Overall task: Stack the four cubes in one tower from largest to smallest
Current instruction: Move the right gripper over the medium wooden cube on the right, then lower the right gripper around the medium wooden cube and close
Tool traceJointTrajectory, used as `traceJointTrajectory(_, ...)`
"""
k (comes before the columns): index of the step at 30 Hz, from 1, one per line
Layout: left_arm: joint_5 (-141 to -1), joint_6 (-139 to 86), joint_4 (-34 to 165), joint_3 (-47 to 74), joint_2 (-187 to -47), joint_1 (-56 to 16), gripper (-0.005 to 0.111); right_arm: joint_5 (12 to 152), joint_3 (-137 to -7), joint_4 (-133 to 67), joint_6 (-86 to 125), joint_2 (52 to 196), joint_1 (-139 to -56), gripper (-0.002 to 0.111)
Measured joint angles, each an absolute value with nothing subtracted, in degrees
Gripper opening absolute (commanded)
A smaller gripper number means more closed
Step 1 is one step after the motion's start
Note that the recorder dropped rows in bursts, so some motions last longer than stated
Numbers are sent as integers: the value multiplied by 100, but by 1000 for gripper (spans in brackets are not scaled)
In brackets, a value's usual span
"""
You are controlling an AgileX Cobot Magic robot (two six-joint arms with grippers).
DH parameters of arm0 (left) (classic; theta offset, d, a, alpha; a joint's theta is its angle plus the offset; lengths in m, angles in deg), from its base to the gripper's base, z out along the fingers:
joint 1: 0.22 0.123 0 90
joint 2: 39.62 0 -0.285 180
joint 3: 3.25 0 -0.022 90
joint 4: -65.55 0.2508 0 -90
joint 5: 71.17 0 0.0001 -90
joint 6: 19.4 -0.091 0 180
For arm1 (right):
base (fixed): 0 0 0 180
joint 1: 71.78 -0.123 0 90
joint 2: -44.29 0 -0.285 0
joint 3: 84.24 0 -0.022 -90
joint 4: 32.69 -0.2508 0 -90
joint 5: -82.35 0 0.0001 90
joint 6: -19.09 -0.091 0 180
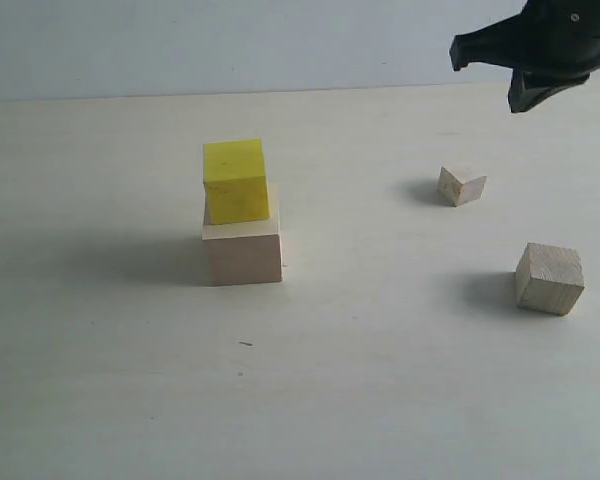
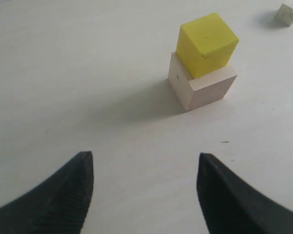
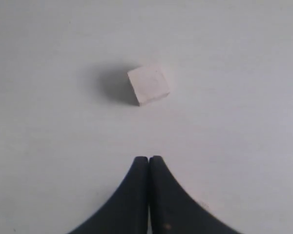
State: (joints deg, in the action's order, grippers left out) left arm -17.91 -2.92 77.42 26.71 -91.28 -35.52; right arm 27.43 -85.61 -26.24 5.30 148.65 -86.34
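Note:
My right gripper should keep going toward that medium cube (image 1: 552,264) and open above it, because the medium grainy cube (image 1: 550,279) lies free and is bigger than the small cube.
The bright yellow cube (image 1: 236,180) (image 2: 206,44) sits on the large pale wooden cube (image 1: 243,255) (image 2: 202,87), turned a little and set toward its left side. The small wooden cube (image 1: 461,185) (image 3: 148,85) (image 2: 286,13) rests alone on the table at the right. The medium grainy wooden cube (image 1: 549,278) lies nearer the front right. My right gripper (image 3: 149,158) is shut and empty, held in the air short of the small cube; its black body (image 1: 545,45) shows at the top right. My left gripper (image 2: 146,155) is open and empty, well back from the two-cube stack.
The pale tabletop (image 1: 130,380) runs back to a light wall (image 1: 180,40). A tiny dark speck (image 1: 245,344) lies in front of the stack.

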Motion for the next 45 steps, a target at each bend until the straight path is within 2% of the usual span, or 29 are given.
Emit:
traceJointTrajectory(9,-2115,-270,7732,2671,-9433,-3552,61,3052,-7007,-2349,293,13712,-8630,0)
traceJointTrajectory(16,-2129,-270,7732,2671,-9565,-3552,61,2645,-6665,-2237,144,13340,-8630,3)
traceJointTrajectory(19,-2138,-270,7732,2671,-9565,-3552,61,2530,-6665,-2155,134,13340,-8630,15)
traceJointTrajectory(26,-2138,-270,7732,2671,-9565,-3552,61,2442,-6665,-1927,134,13426,-8630,58)
traceJointTrajectory(30,-2138,-270,7732,2671,-9565,-3552,61,2374,-6665,-2127,-105,13742,-8630,71)
traceJointTrajectory(37,-2171,-197,7704,2671,-9565,-3552,61,2374,-6665,-2139,-1429,14286,-8630,73)
traceJointTrajectory(45,-2060,-186,7690,2671,-9565,-3552,61,2537,-6665,-2060,-1678,14669,-8630,70)
